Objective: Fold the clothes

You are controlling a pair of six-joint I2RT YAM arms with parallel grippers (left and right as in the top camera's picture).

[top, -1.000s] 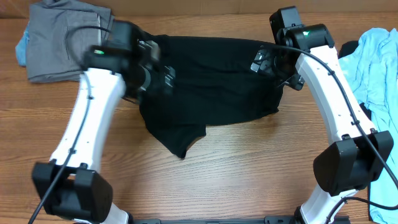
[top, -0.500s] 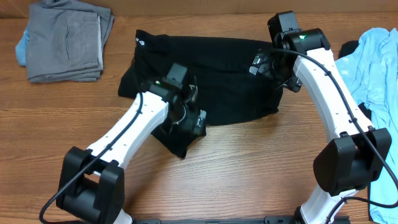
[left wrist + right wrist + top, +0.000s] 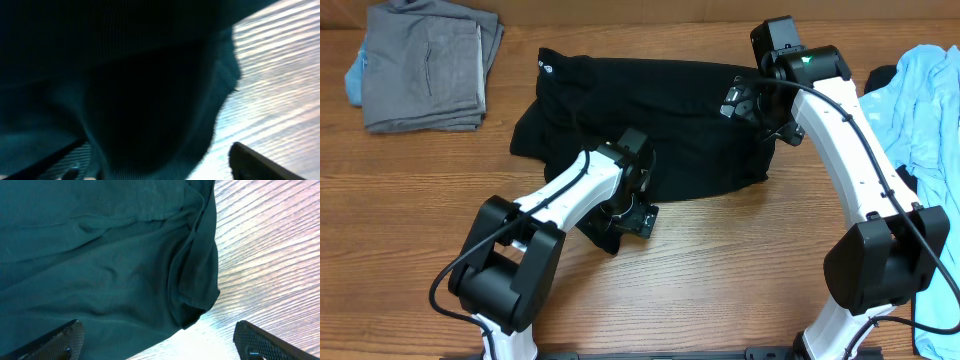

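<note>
The black shirt's folded corner (image 3: 758, 174) lies doubled, away from my left gripper. My right gripper should grab the near edge (image 3: 732, 190) beside it and open the cloth before folding.
The clothes here are a black shirt (image 3: 670, 130) spread across the table's far middle, with a small white logo (image 3: 549, 69) at its upper left corner. A sleeve-like flap hangs toward the front. My left gripper (image 3: 632, 214) is down at that flap and open; in the left wrist view the dark cloth (image 3: 125, 75) fills the space between its spread fingers (image 3: 257, 165). My right gripper (image 3: 747, 104) hovers open over the shirt's right edge. In the right wrist view a folded corner of the shirt (image 3: 195, 295) lies between the wide-apart fingertips (image 3: 267, 345).
A stack of grey folded garments (image 3: 425, 65) lies at the back left, with a bit of light blue cloth (image 3: 353, 78) under it. A crumpled light blue garment (image 3: 925, 110) lies at the right edge. Bare wooden table (image 3: 720, 270) lies in front of the shirt.
My left arm has swung from the shirt's upper left corner down to its front flap. The right arm has stayed where it was.
</note>
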